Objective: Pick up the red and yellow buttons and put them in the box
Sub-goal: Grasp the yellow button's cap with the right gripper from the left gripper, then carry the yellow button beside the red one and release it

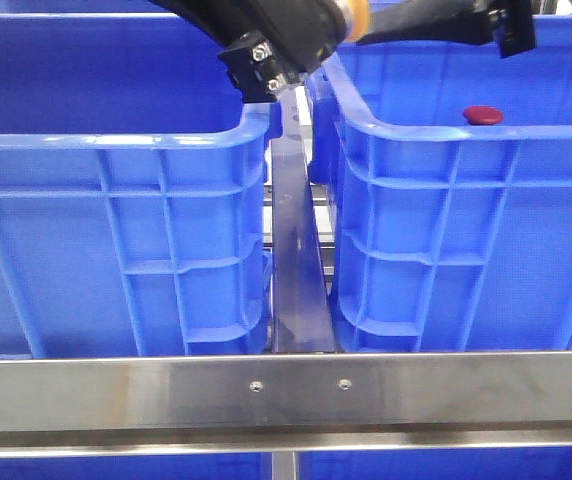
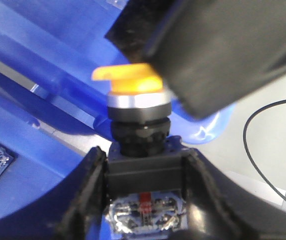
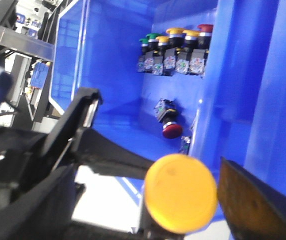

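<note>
My left gripper should pass the yellow cap point(image 1: 356, 18) to my right gripper to place at the red button's crate, as it holds the yellow button short of there.
My left gripper point(image 2: 143, 155) is shut on the black body of the yellow button point(image 2: 133, 82), whose yellow-orange cap points away from the fingers. In the front view this gripper point(image 1: 306, 45) holds it high over the gap between the two crates, cap point(image 1: 357, 15) towards the right. My right gripper point(image 3: 148, 200) is open, its fingers wide apart on either side of that yellow cap point(image 3: 180, 192); it shows in the front view at the top right point(image 1: 501, 25). A dark red button point(image 1: 483, 115) lies inside the right blue crate point(image 1: 446, 200), also seen in the right wrist view point(image 3: 172, 130).
A row of several green, yellow and red buttons point(image 3: 175, 50) stands along the right crate's wall point(image 3: 113, 60). The left blue crate point(image 1: 116, 200) sits beside it, with a metal bar point(image 1: 294, 260) between them. A steel rail point(image 1: 286, 390) crosses the front.
</note>
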`<move>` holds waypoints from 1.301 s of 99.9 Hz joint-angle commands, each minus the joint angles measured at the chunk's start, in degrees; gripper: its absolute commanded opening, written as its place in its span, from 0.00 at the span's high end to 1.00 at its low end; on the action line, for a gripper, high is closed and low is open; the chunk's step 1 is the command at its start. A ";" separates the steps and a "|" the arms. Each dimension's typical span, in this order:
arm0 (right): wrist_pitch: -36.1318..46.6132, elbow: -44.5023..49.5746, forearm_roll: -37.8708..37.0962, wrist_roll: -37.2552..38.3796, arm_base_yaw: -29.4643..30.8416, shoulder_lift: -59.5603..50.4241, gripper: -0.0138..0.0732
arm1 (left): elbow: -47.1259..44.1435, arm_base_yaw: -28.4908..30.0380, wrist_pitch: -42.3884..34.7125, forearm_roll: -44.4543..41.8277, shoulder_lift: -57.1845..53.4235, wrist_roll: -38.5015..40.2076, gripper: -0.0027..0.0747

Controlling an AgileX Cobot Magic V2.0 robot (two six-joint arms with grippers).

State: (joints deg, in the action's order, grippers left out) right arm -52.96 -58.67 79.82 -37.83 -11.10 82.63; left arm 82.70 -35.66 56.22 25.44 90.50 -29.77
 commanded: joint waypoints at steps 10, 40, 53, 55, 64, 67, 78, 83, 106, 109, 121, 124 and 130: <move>0.04 -1.92 3.91 -0.15 -0.67 -0.50 0.15 | 1.79 -0.47 -2.41 2.60 -2.29 0.07 0.90; -0.98 -1.92 3.91 -0.15 -0.67 0.82 0.18 | 1.79 -0.47 -2.46 2.60 -2.29 0.07 0.90; -1.09 -1.92 3.91 -0.15 -0.67 0.82 0.37 | 1.79 -0.47 -2.46 2.60 -2.29 0.07 0.90; -1.09 -1.92 3.91 -0.15 -0.67 0.82 0.41 | 1.79 -0.47 -2.46 2.60 -2.29 0.07 0.90; -1.50 -1.92 3.91 -0.15 -0.67 0.82 0.57 | 1.79 -0.47 -2.23 2.60 -2.29 0.07 0.88; -1.73 -1.92 3.91 -0.15 -0.67 0.82 0.60 | 1.79 -0.47 -2.10 2.60 -2.29 0.07 0.86; -3.14 -1.92 3.91 -0.15 -0.67 0.82 0.64 | 1.79 -0.47 -1.86 2.33 -2.29 0.07 0.66; -3.54 -1.92 3.98 -0.15 -0.67 0.82 0.64 | 1.79 -0.47 -1.86 2.28 -2.29 0.07 0.47; -3.42 -4.15 4.11 -0.45 1.49 0.34 0.64 | 2.17 -0.47 -1.45 2.04 -2.39 0.07 0.06; -3.42 -5.03 4.11 -0.76 2.53 0.24 0.64 | 2.40 -0.47 -1.22 2.01 -2.39 0.07 0.07; -4.44 -8.34 3.61 -2.60 7.14 0.19 0.64 | 3.65 -0.47 -0.23 2.01 -2.49 0.07 0.11; -4.49 -9.14 3.51 -3.66 8.56 0.19 0.64 | 4.10 -0.47 -0.09 2.01 -2.49 0.07 0.11; -4.21 -10.15 3.39 -5.60 10.68 0.19 0.64 | 4.50 -0.47 -0.09 2.01 -2.49 0.07 0.12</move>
State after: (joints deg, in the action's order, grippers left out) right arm -55.59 -65.50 79.68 -40.28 -3.41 85.34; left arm 84.57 -35.66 57.34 25.41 90.50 -29.77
